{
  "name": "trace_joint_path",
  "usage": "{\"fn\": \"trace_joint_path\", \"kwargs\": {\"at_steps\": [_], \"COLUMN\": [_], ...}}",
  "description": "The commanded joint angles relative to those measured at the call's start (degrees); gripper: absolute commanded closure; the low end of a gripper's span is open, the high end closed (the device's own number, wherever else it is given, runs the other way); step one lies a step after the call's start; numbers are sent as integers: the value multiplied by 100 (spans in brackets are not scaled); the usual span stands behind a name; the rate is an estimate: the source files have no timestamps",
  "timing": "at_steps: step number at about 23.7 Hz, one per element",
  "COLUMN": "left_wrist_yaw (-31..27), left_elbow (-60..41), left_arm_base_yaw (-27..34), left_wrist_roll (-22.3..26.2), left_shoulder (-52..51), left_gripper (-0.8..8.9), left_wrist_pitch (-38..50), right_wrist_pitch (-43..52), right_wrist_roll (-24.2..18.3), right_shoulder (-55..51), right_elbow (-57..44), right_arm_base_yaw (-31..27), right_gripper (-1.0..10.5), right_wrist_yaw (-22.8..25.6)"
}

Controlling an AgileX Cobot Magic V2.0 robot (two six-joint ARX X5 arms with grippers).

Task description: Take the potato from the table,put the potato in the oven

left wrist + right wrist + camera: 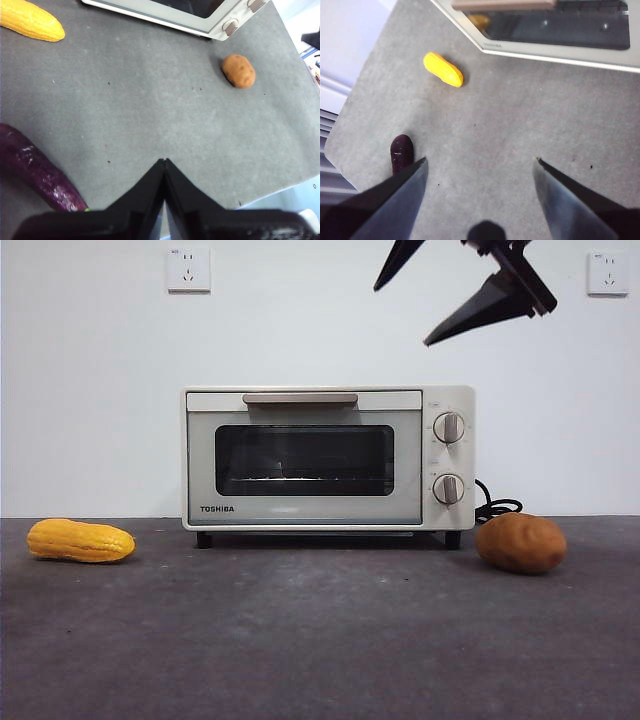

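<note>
The oven's handle (300, 399) is running along the top edge of the door, so I expect the glass door (305, 460) to swing down and lie out level when I open it.
The orange-brown potato (520, 542) lies on the dark grey table (320, 640), just right of the cream Toshiba oven (310, 460), whose glass door is closed. My right gripper (402, 316) hangs open high above the oven's right side, up and left of the potato; in its own wrist view the right gripper (481, 160) has its jaws spread wide with nothing between them, and the potato is out of view there. My left gripper (162, 161) is shut and empty, far from the potato (239, 71), which lies by the oven's (200, 15) knob corner.
A yellow corn cob (80, 540) rests on the table left of the oven. A purple eggplant (35, 175) lies near the table's front left edge, close to the left gripper. The oven's black cord (497, 508) trails behind the potato.
</note>
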Motion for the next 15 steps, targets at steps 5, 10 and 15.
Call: {"fn": "trace_joint_path", "kwargs": {"at_steps": [5,10,15], "left_wrist_yaw": [393,599,601], "left_elbow": [17,205,1237], "left_arm_base_yaw": [11,-17,-254], "left_wrist_roll": [-87,-348,-352], "left_shoulder": [752,1834,3193], "left_gripper": [819,819,819], "left_wrist_pitch": [1191,2157,2367], "right_wrist_pitch": [-107,-522,-892], "right_wrist_roll": [-11,-345,-586], "right_shoulder": [-13,-22,-24], "right_elbow": [98,160,271], "right_arm_base_yaw": [4,4,4], "right_gripper": [596,603,605], "right_wrist_yaw": [11,13,13]}}
